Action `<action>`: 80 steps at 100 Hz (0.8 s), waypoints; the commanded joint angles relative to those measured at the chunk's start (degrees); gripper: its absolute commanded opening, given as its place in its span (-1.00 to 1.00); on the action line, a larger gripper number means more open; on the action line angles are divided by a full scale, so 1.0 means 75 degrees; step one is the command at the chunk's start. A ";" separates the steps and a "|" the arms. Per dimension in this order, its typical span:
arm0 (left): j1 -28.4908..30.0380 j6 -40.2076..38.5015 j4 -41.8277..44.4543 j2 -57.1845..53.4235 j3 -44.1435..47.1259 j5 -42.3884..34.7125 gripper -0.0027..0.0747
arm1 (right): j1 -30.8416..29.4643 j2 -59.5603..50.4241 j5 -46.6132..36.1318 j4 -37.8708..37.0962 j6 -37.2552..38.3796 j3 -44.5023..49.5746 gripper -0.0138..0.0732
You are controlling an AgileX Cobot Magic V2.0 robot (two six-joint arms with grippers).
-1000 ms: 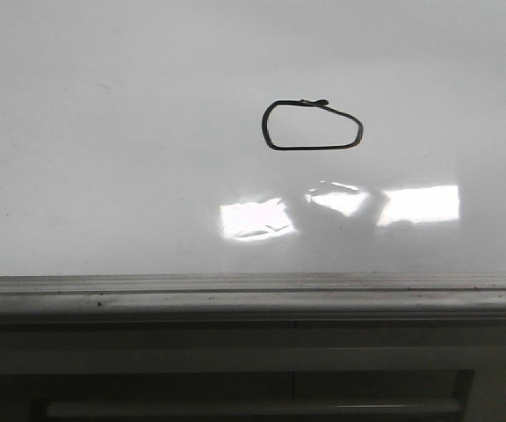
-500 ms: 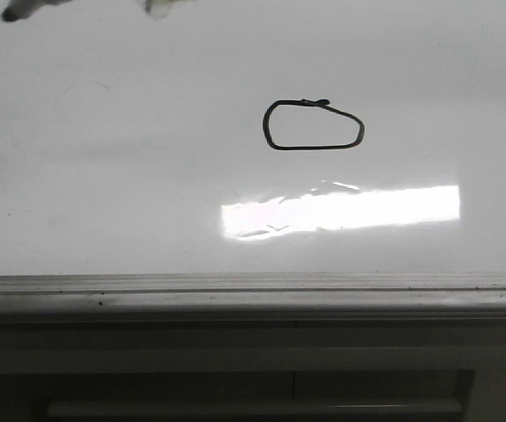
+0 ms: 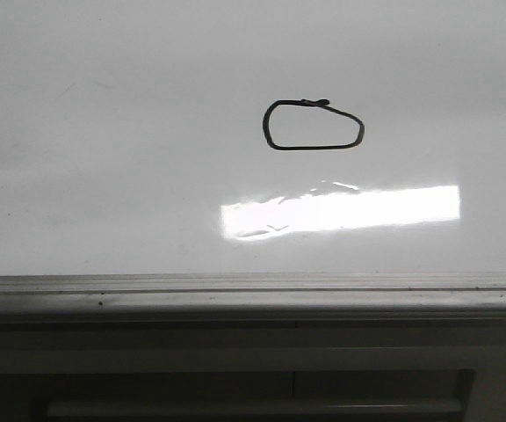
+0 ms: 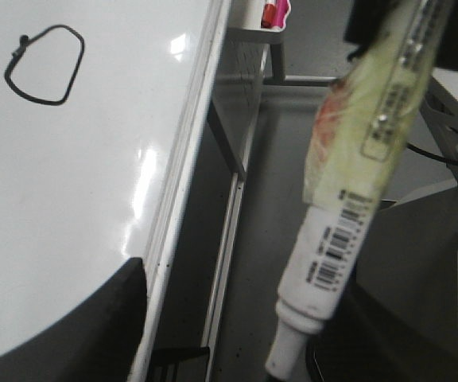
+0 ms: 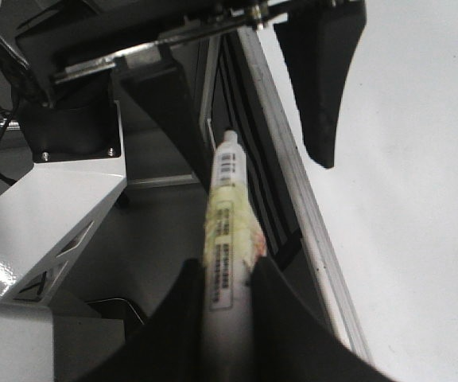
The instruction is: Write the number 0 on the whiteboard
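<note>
Next, I take the marker's loose end point(image 4: 324, 259) with my left gripper and lay it on the whiteboard, because the number 0 point(image 3: 314, 125) is closed and my right gripper is holding the marker.
The number 0 point(image 3: 313, 148) is a flat black loop on the whiteboard point(image 3: 104, 176), right of centre; it also shows in the left wrist view point(image 4: 34, 97). No gripper shows in the front view. My right gripper point(image 5: 227, 267) is shut on a white marker pen point(image 5: 223, 231) with a yellowish label, beside the board's grey edge strip point(image 5: 308, 231). The pen point(image 4: 348, 199) points between the spread fingers point(image 4: 94, 334) of my left gripper point(image 4: 253, 318), which is open and holds nothing. One left finger point(image 5: 320, 87) hangs over the board.
The grey edge strip point(image 3: 253, 294) runs along the board's near side, with a frame and rail point(image 3: 253, 409) below it. A bright glare bar point(image 3: 341, 211) lies under the loop. The arm base and mount point(image 5: 62, 191) stand beside the pen.
Half a second ago a dark tip and a pale object showed at the front view's top left; they are gone. The glare, broken a second ago, is one bar. The loop is unchanged.
</note>
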 commanded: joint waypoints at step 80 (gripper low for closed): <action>0.0055 -0.0452 -0.1418 0.0120 -0.0244 -0.1476 -0.98 | 0.0058 -0.0431 -0.0474 -0.1176 0.0716 -0.0371 0.34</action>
